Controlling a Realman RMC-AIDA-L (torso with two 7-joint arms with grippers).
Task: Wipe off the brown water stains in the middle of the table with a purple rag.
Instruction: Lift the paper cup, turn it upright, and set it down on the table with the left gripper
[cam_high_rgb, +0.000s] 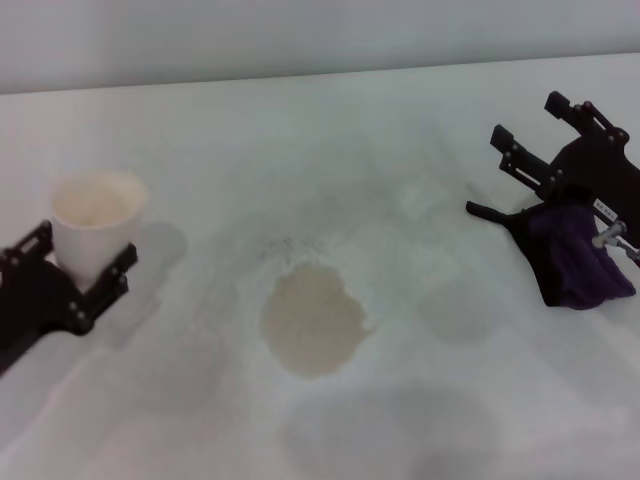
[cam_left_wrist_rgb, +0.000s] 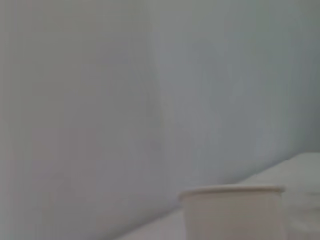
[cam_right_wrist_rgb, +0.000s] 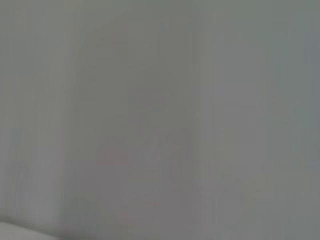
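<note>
The white paper cup (cam_high_rgb: 98, 222) is upright and clear of the brown water stains. My left gripper should go on lowering the cup until the cup's base touches the table (cam_high_rgb: 105, 368) before it lets go.
The brown water stains (cam_high_rgb: 313, 318) form a pale tan round blotch in the middle of the white table (cam_high_rgb: 330, 150). The purple rag (cam_high_rgb: 575, 258) is bunched at the far right, with its black strap tail (cam_high_rgb: 492, 213) pointing left. My right gripper (cam_high_rgb: 532, 125) is over the rag's far side with its fingers spread, nothing between the tips. Part of its body overlaps the rag; whether they touch is unclear. My left gripper (cam_high_rgb: 85, 252) is at the left edge, fingers apart on either side of a white paper cup (cam_high_rgb: 97, 220). The right wrist view shows only a blank wall.
The paper cup also shows in the left wrist view (cam_left_wrist_rgb: 232, 212), close by, with a grey wall behind it. Faint grey shadows lie on the table right of the stain (cam_high_rgb: 455, 310) and near the front (cam_high_rgb: 390, 430). The table's back edge meets the wall.
</note>
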